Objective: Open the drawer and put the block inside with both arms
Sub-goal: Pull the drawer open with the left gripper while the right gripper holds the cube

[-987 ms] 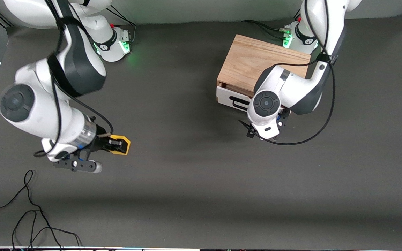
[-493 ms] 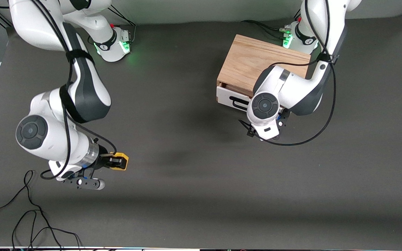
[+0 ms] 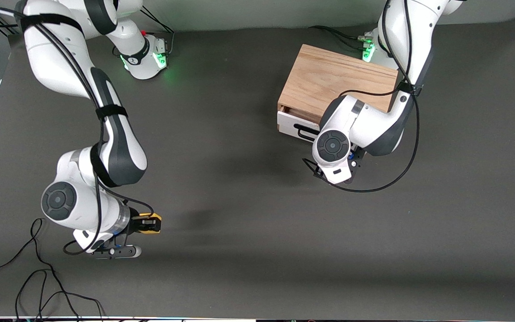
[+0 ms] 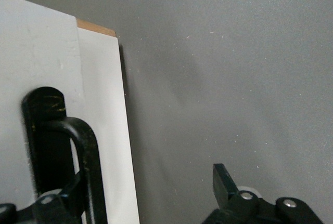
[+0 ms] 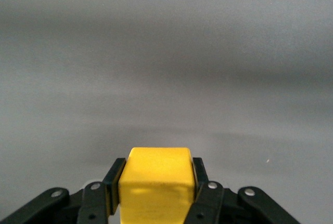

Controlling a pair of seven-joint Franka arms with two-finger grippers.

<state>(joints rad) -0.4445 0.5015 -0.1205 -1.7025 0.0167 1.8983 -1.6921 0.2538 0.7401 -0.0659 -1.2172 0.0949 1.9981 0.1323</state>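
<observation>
Next, I pull the drawer's handle (image 3: 305, 131) further with my left gripper and move it clear before my right gripper comes, because the drawer's gap (image 3: 299, 114) is too narrow for the yellow block.
The light oak box (image 3: 335, 82) stands toward the left arm's end of the table. Its drawer (image 3: 289, 123) has a white front and shows a thin brown gap under the box top. My left gripper (image 4: 140, 193) is open in front of the drawer front (image 4: 101, 130). The end of the black bar handle (image 4: 83, 146) stands close by one finger. In the front view the left wrist (image 3: 331, 145) covers the fingers. My right gripper (image 3: 149, 222) is shut on the yellow block (image 3: 158, 223), over the table toward the right arm's end. The block (image 5: 156, 193) sits squarely between its fingers (image 5: 115, 169).
Loose black cables (image 3: 38, 268) lie at the table's near corner by the right arm's end. The left arm's cable (image 3: 387, 179) loops over the table beside the drawer. The dark table mat (image 3: 248, 201) lies between the two grippers.
My right arm has carried the block toward the front camera. The left wrist has shifted slightly away from the drawer front. The drawer looks unchanged.
</observation>
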